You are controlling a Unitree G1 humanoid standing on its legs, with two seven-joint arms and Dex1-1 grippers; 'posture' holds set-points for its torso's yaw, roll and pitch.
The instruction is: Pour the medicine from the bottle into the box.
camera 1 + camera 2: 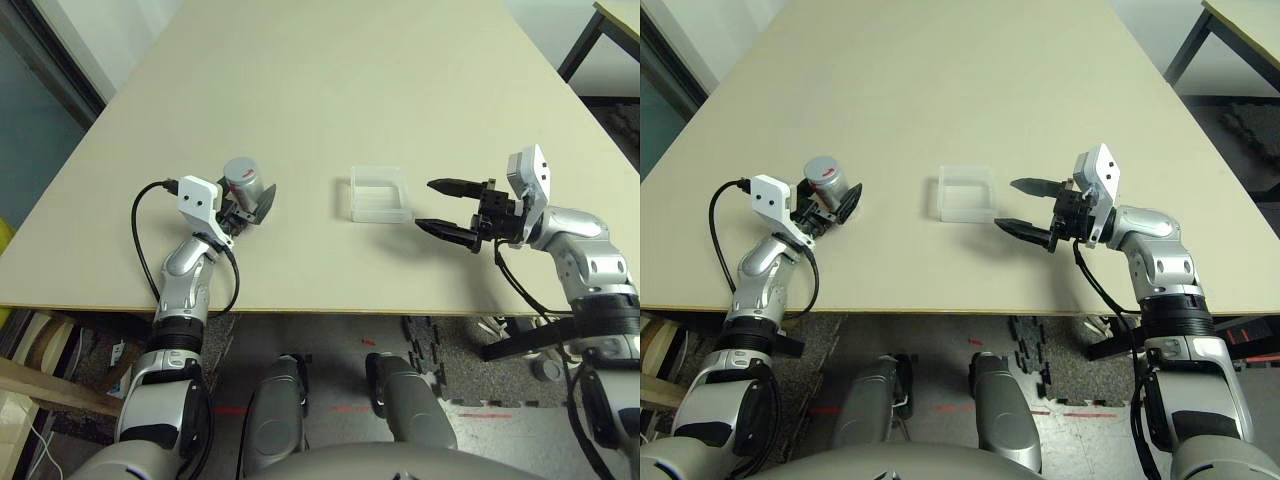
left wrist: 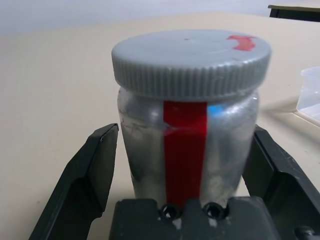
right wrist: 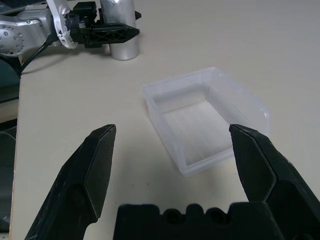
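The grey cap [image 1: 240,167] is screwed down and has a red mark [image 1: 247,175] on it, so I expect the cap to turn but stay on the bottle when I twist it.
The bottle [image 1: 243,180] stands upright on the table at the left, silver-grey, with a red stripe down its side and a grey cap [image 2: 190,55] screwed on. My left gripper [image 1: 250,203] is open around it, one finger [image 2: 82,175] on each side with a small gap to the wall. The medicine is hidden. The box [image 1: 380,193], clear and empty, lies in the middle. My right gripper [image 1: 424,204] is open just right of it, fingertips pointing at the box [image 3: 192,130] without touching.
The beige table [image 1: 300,80] stretches far back with free room. Its front edge runs just below both grippers. A black cable [image 1: 145,215] loops from my left wrist. Another table's corner [image 1: 612,22] shows far right.
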